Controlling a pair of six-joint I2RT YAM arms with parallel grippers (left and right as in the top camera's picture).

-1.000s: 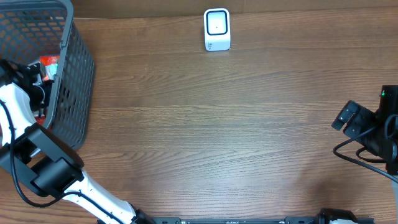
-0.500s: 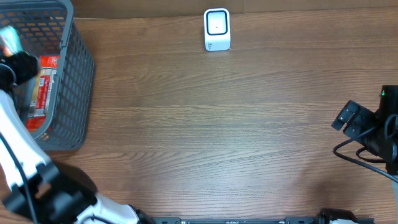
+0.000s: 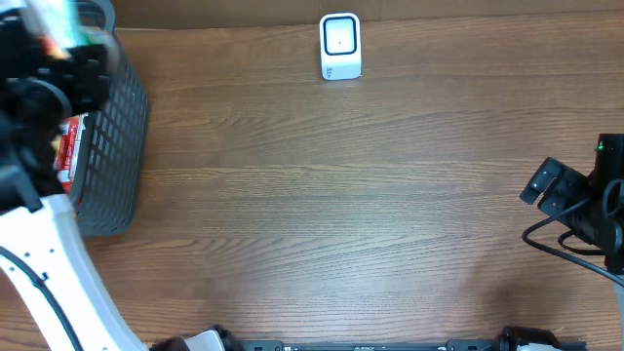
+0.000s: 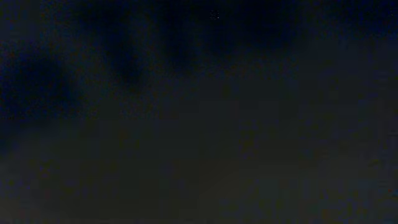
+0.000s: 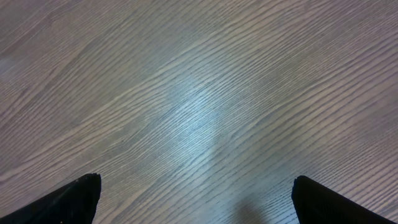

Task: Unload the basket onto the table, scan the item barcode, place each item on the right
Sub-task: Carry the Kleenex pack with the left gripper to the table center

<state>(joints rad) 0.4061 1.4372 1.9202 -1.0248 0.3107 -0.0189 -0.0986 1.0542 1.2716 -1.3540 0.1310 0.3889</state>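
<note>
I should move on to the table center with my left gripper and let the item go there, because the item clamped (image 3: 65, 27) is still above the basket and the wood (image 3: 426, 193) near my right gripper is clear.
My left gripper (image 3: 70, 49) is raised above the grey mesh basket (image 3: 117, 127) at the far left, blurred with motion. A pale item (image 3: 54, 21) with orange and green marks sits at its tip and looks clamped between the fingers. The left wrist view is black and shows nothing. The white barcode scanner (image 3: 340, 46) stands at the back middle of the table, well to the right of the item. My right gripper (image 3: 544, 185) rests at the right edge, open, its fingertips (image 5: 74, 199) wide apart over bare wood.
A red package (image 3: 68, 146) lies inside the basket under the left arm. The white left arm (image 3: 49, 263) runs down the left edge. Black cables (image 3: 575, 244) trail by the right arm. Wooden table (image 3: 341, 214) spans between basket and right gripper.
The left gripper has risen out of the basket and shifted toward the back right, carrying the pale item up with it. The right arm has not moved.
</note>
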